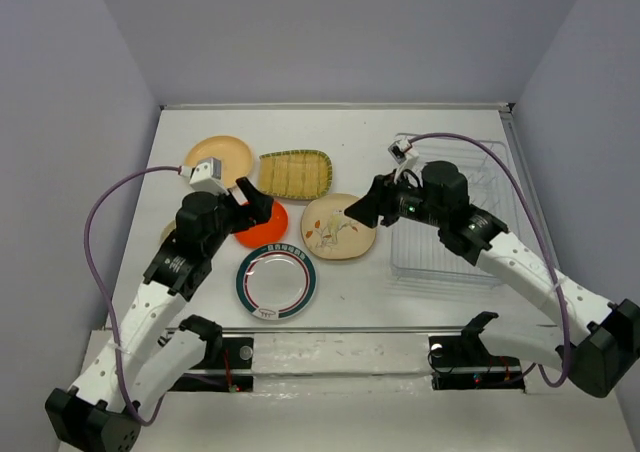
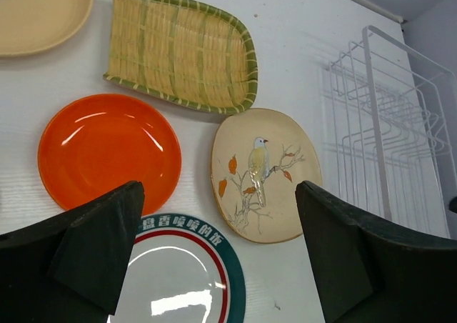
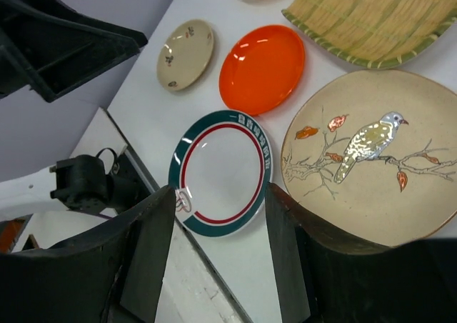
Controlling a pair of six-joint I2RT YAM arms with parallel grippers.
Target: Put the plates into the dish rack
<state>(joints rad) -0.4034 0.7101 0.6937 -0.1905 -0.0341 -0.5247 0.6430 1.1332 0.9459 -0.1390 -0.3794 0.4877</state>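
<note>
The yellow-orange plate's wall-side rim (image 1: 191, 152) is clear of its neighbours, so my left gripper stays open and keeps moving toward that rim until the fingers are on both sides of it.
Several plates lie flat on the white table. A yellow-orange round plate (image 1: 220, 157) and a ribbed yellow-green fan-shaped one (image 1: 296, 172) are at the back. The orange-red plate (image 1: 268, 227), the cream bird plate (image 1: 338, 227) and the white plate with a dark green rim (image 1: 276, 282) are nearer. The white wire dish rack (image 1: 450, 222) stands at the right with nothing in it. My left gripper (image 1: 250, 204) is open and empty above the orange-red plate (image 2: 107, 151). My right gripper (image 1: 362, 210) is open and empty above the right edge of the bird plate (image 3: 371, 151), left of the rack.
A small cream plate with a leaf print (image 3: 186, 54) lies at the far left, mostly under my left arm in the top view. A metal rail with two clamps (image 1: 340, 337) runs along the table's near edge. Walls close in the left, back and right.
</note>
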